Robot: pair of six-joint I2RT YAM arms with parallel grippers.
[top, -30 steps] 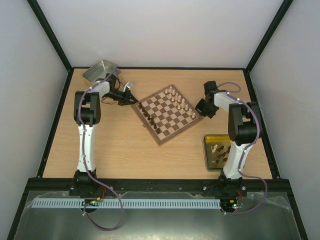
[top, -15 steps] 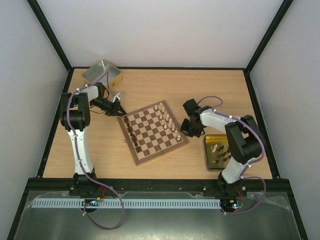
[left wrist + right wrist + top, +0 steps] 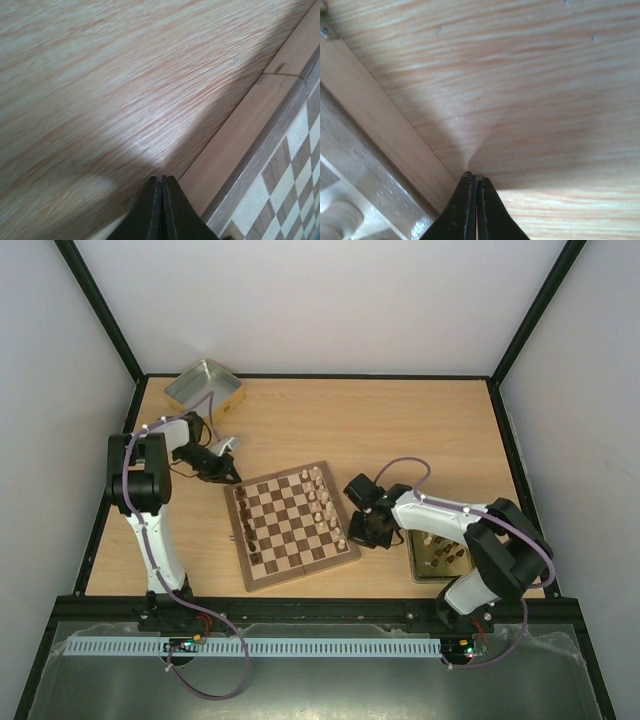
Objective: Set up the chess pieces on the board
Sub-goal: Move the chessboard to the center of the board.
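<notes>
Next, I back my left gripper, now at the crooked board's far rim (image 3: 262, 478), around the board's corner and push the dark pieces' side to straighten the board.
The board (image 3: 292, 530) lies askew on the table, left of centre. Dark chess pieces (image 3: 247, 525) line its left side and cream chess pieces (image 3: 322, 502) its right side. My left gripper (image 3: 234, 478) is shut and empty, its tips on the table at the board's far-left corner. In the left wrist view the left gripper (image 3: 162, 178) lies right beside the board's pale rim (image 3: 240, 130). My right gripper (image 3: 356, 537) is shut and empty at the board's right edge. In the right wrist view the right gripper (image 3: 473, 176) touches down beside the rim (image 3: 385, 130), near a cream piece (image 3: 337, 220).
A yellow-gold tin (image 3: 417, 562) holding several loose dark and cream pieces sits under my right arm at the near right. A silver tin (image 3: 203, 386) stands at the far left corner. Black frame rails edge the table.
The board has slid toward the near left and turned, with its pieces still standing. Both shut grippers have moved along with it, staying against its edges.
</notes>
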